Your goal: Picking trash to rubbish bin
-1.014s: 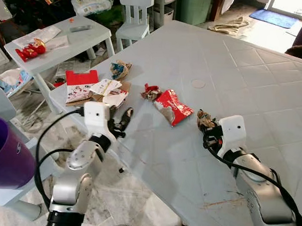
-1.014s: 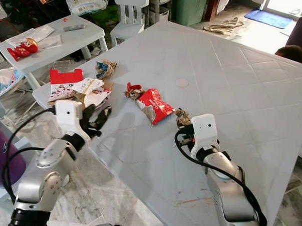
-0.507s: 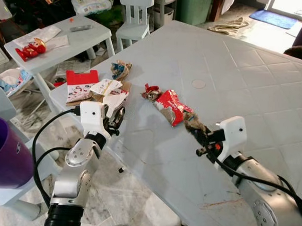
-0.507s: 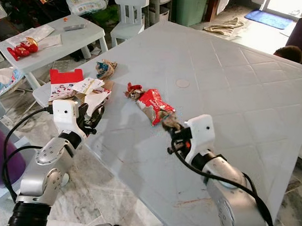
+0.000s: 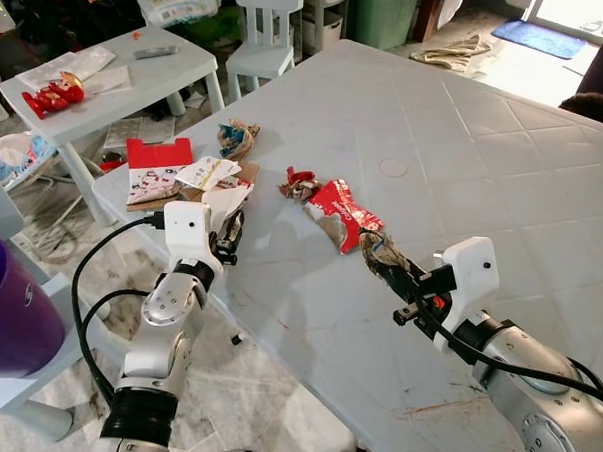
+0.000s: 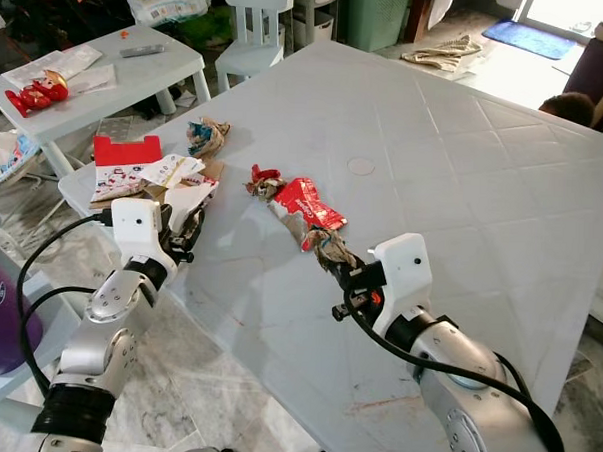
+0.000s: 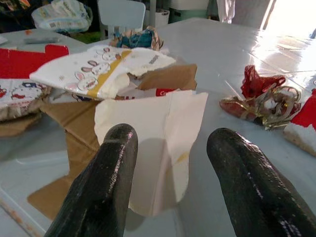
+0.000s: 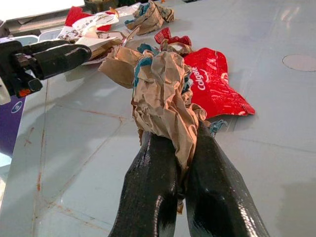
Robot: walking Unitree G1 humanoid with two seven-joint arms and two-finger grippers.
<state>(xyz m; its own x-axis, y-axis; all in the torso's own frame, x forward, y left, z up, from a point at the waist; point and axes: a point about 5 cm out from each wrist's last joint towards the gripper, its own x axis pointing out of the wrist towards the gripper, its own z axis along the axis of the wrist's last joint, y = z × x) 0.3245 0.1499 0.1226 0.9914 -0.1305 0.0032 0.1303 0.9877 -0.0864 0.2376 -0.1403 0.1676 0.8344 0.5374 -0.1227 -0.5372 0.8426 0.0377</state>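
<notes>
The bunny-printed piece (image 5: pixel 206 172) will come along when the robot lifts the folded white paper, because a torn curl (image 7: pixel 116 87) joins the two.
My right gripper (image 5: pixel 390 268) is shut on a crumpled brown paper wad (image 8: pixel 160 101), held just above the white table (image 5: pixel 465 143) beside a red Colgate wrapper (image 5: pixel 340 213). A red and gold foil scrap (image 5: pixel 300 183) lies past the wrapper. My left gripper (image 7: pixel 170 163) stands open at the table's left edge, its fingers either side of a folded white paper (image 7: pixel 153 143). Behind that paper lie torn cardboard and a white printed box (image 5: pixel 209 174), a red card (image 5: pixel 154 155) and another crumpled wad (image 5: pixel 237 138).
A purple bin (image 5: pixel 8 303) stands at the far left on a small white chair. A small white table (image 5: pixel 98 82) with a red toy (image 5: pixel 49 93) and a white chair (image 5: pixel 265 29) lie beyond. A green bin (image 5: pixel 386 14) stands at the back.
My right gripper lifted the brown paper wad off the table and moved it a little left towards the red wrapper. My left gripper moved up to the white paper at the table edge.
</notes>
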